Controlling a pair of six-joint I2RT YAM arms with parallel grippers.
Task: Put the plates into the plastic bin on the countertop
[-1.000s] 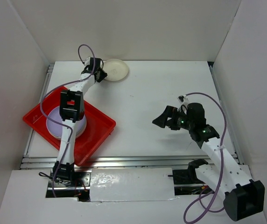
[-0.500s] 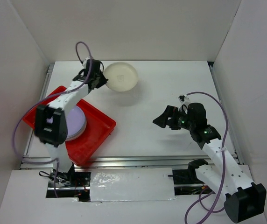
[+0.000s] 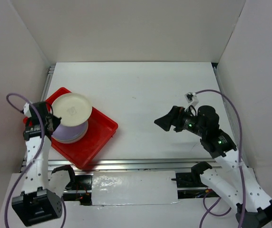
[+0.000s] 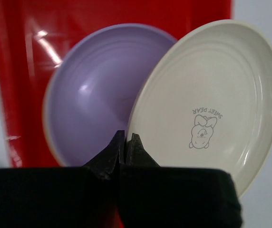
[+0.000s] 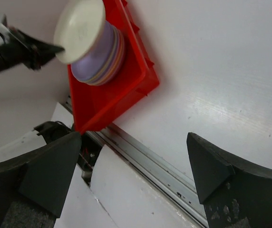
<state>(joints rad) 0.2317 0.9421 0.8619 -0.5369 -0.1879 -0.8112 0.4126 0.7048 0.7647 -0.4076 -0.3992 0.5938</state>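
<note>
I should keep lowering the cream plate with my left gripper, as it is face up over the purple plate, until it touches the stack, and then let go.
My left gripper is shut on the rim of a cream plate, which hangs tilted just above a stack of plates with a purple one on top. The stack sits in the red plastic bin at the left front of the countertop. In the left wrist view the gripper pinches the cream plate at its edge, with the purple plate and bin below. My right gripper stands open and empty over the right-middle of the countertop. Its fingers frame the countertop's near edge.
A metal rail runs along the countertop's near edge, and another along the left side. White walls close in the back and both sides. The bin sits at an angle close to the front-left corner.
My left gripper closed on the cream plate at the back of the countertop. The arm then swung it toward the front left, over the stack in the bin. The right arm rose a little.
</note>
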